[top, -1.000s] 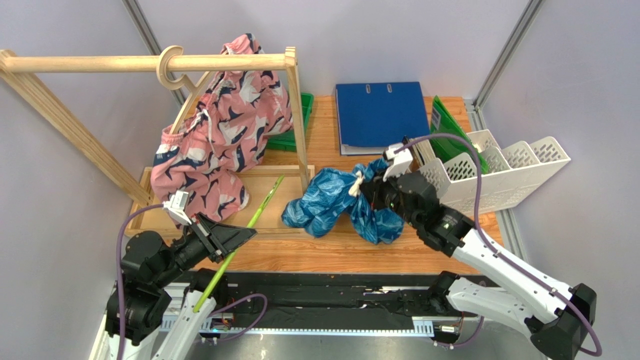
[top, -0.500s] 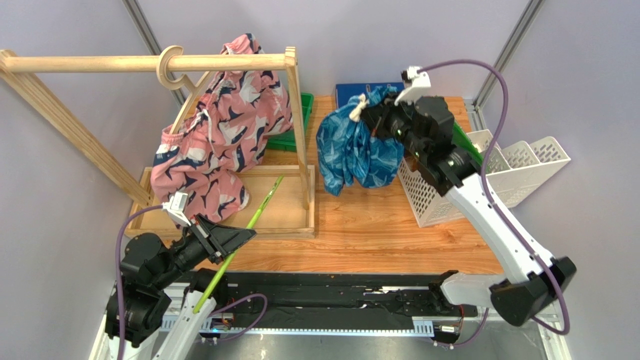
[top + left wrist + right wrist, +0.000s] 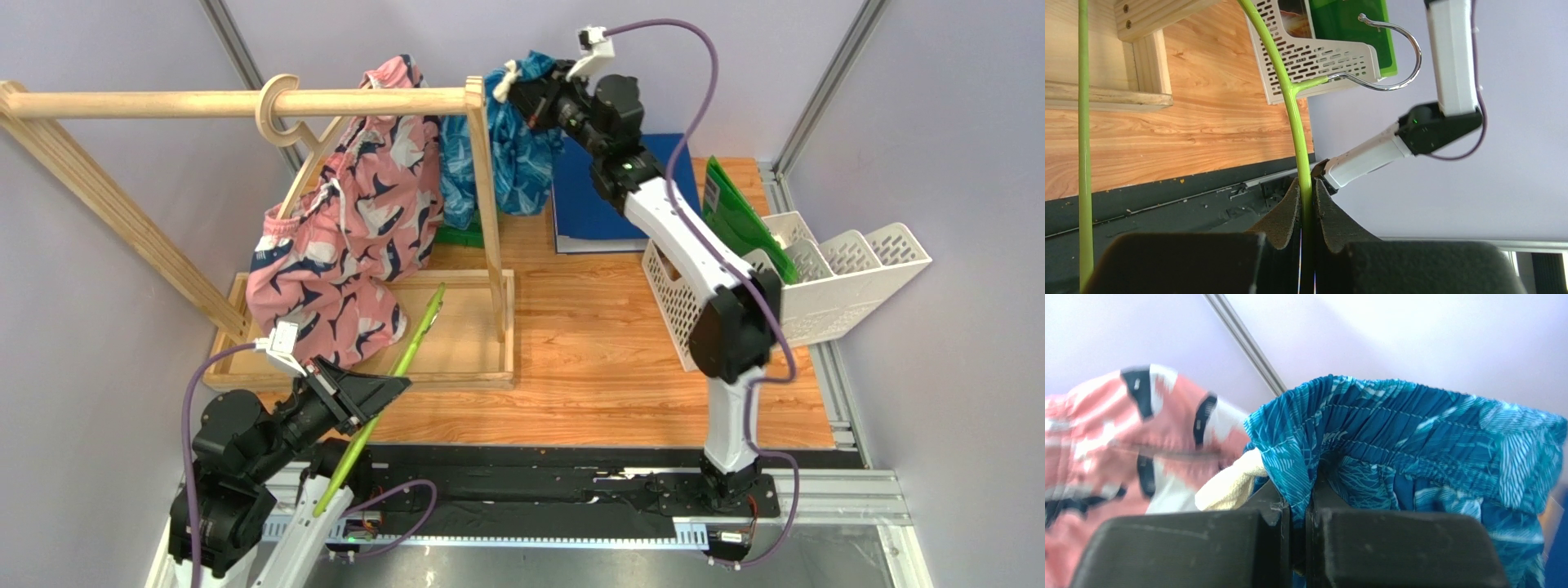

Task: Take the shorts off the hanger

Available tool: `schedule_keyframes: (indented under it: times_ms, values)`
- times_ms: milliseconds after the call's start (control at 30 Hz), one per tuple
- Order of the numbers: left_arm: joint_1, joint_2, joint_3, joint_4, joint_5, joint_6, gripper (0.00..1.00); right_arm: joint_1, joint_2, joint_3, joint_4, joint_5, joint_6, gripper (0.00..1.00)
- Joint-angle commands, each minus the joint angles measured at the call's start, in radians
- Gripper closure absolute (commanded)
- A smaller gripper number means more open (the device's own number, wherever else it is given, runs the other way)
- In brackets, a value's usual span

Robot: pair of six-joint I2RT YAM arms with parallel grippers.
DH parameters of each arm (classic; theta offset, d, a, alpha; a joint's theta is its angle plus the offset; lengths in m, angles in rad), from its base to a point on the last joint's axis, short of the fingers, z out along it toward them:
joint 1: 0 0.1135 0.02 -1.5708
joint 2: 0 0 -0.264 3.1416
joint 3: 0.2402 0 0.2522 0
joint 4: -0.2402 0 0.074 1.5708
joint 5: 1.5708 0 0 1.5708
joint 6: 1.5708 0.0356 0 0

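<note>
My right gripper should go on toward the green tray (image 3: pixel 459 235) behind the rack before it lets go of the blue-teal shorts (image 3: pixel 524 157) inside it, because they hang clear of the green hanger.
The blue-teal shorts (image 3: pixel 505 150) hang from my right gripper (image 3: pixel 535 88), which is shut on their waistband high beside the wooden rack's right post. In the right wrist view the jaws (image 3: pixel 1300 508) pinch the blue fabric (image 3: pixel 1413 435) next to a white drawstring (image 3: pixel 1229 484). The pink shorts (image 3: pixel 356 233) with dark-blue and white shapes hang on a wooden hanger (image 3: pixel 285 116) on the rack rail and also show in the right wrist view (image 3: pixel 1112 447). My left gripper (image 3: pixel 372 392) is shut on a bare green hanger (image 3: pixel 420 337), low at the front left; its stem (image 3: pixel 1290 104) runs up from the jaws (image 3: pixel 1307 196).
The wooden rack (image 3: pixel 184 104) with its tray base (image 3: pixel 460 355) fills the left. A blue binder (image 3: pixel 613 208) lies at the back. A white file rack (image 3: pixel 810 276) with a green folder (image 3: pixel 732 208) stands at the right.
My right arm has lifted the blue-teal shorts off the table and carried them up and back-left to the rack's right post. The left gripper and green hanger barely moved.
</note>
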Motion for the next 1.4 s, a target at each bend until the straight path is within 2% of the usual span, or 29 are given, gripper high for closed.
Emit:
schedule_keyframes:
  times_ms: [0,100,133,200,300,400,667,933,1067,1100,1167,1200,1367]
  values:
    - [0.005,-0.018,0.039,0.009,-0.034,0.032,1.00,0.016,0.260,0.278,0.300,-0.090,0.113,1.00]
    - [0.005,-0.019,0.039,0.000,-0.051,0.038,1.00,0.045,0.490,0.536,0.357,-0.064,0.154,1.00]
    - [0.005,-0.016,0.038,-0.006,-0.052,0.040,1.00,0.060,0.603,0.658,0.351,-0.008,0.151,1.00]
    - [0.005,-0.015,0.038,-0.011,-0.063,0.043,1.00,0.079,0.688,0.746,0.378,0.046,0.171,1.00]
    - [0.006,-0.013,0.033,-0.022,-0.078,0.047,1.00,0.109,0.756,0.718,0.429,0.141,0.183,1.00]
    - [0.005,-0.015,0.025,-0.022,-0.080,0.046,1.00,0.144,0.792,0.675,0.409,0.193,0.121,1.00]
    - [0.005,-0.016,0.022,-0.020,-0.057,0.049,1.00,0.160,0.862,0.636,0.190,0.362,0.122,1.00]
    - [0.005,-0.016,0.024,-0.005,-0.039,0.043,1.00,0.123,0.860,0.566,0.047,0.260,0.280,1.00]
    - [0.006,-0.018,0.034,-0.005,-0.022,0.035,1.00,0.114,0.842,0.581,-0.002,0.166,0.311,0.83]
    - [0.005,-0.016,0.042,-0.005,-0.022,0.034,1.00,0.112,0.836,0.586,-0.013,0.145,0.315,0.74]
    - [0.005,-0.015,0.047,0.000,-0.017,0.029,1.00,0.111,0.804,0.586,-0.060,0.123,0.321,0.66]
    - [0.005,-0.016,0.054,0.001,-0.017,0.027,1.00,0.111,0.788,0.580,-0.072,0.106,0.326,0.59]
    - [0.006,-0.007,0.094,0.000,-0.006,0.011,1.00,0.108,0.678,0.561,-0.223,0.065,0.338,0.47]
